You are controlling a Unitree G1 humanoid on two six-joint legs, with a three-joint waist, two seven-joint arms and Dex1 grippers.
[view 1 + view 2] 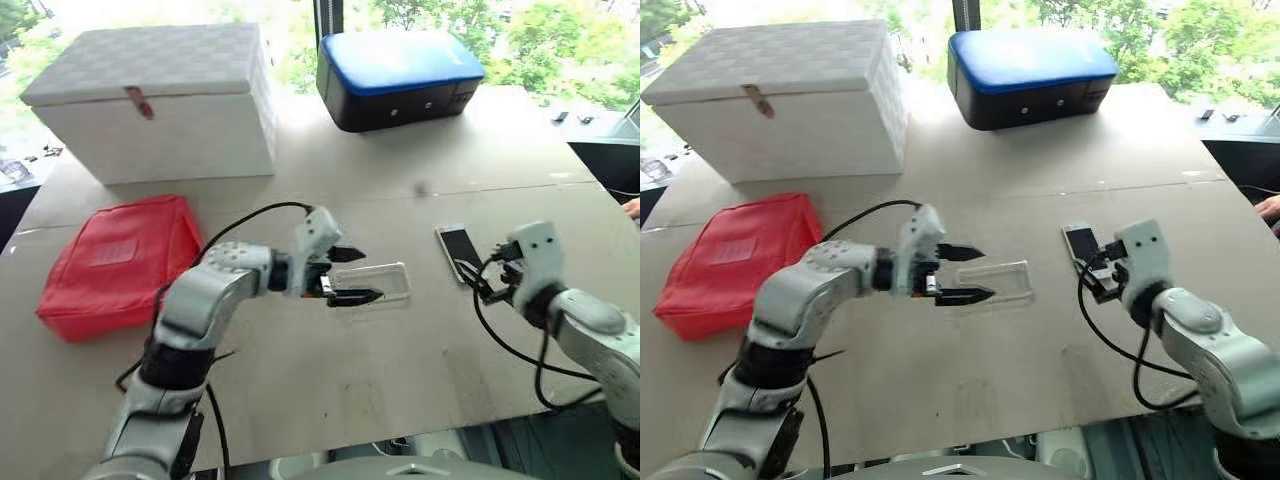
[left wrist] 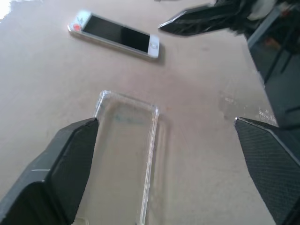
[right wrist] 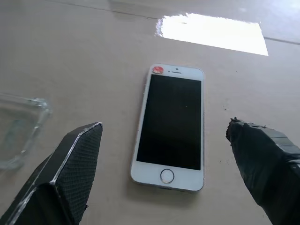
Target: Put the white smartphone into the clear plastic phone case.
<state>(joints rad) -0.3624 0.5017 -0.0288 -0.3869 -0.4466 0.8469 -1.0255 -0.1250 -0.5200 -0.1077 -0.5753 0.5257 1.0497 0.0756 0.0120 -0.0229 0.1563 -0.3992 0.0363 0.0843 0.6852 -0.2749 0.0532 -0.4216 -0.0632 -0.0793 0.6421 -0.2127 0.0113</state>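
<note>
The clear plastic phone case has a raised rim (image 1: 407,280) all around it. The white smartphone (image 1: 459,253) will lie across that rim at first when I lower the smartphone.
The white smartphone (image 3: 171,122) lies flat, screen up, on the tan table (image 1: 330,390), right of centre. My right gripper (image 3: 164,127) hovers just short of its home-button end, open, with one finger to either side of the phone and nothing between them. To the phone's left the clear plastic phone case (image 2: 124,154) lies on the table with its hollow side up. My left gripper (image 1: 345,275) is at the case's left end, pointing right and open; the case lies on the table in front of its spread fingers (image 2: 70,164), held by neither.
A red pouch (image 1: 120,260) lies at the left of the table. A white lidded box (image 1: 160,100) stands at the back left and a black case with a blue lid (image 1: 395,80) at the back centre. A person's hand (image 1: 632,207) shows at the right edge.
</note>
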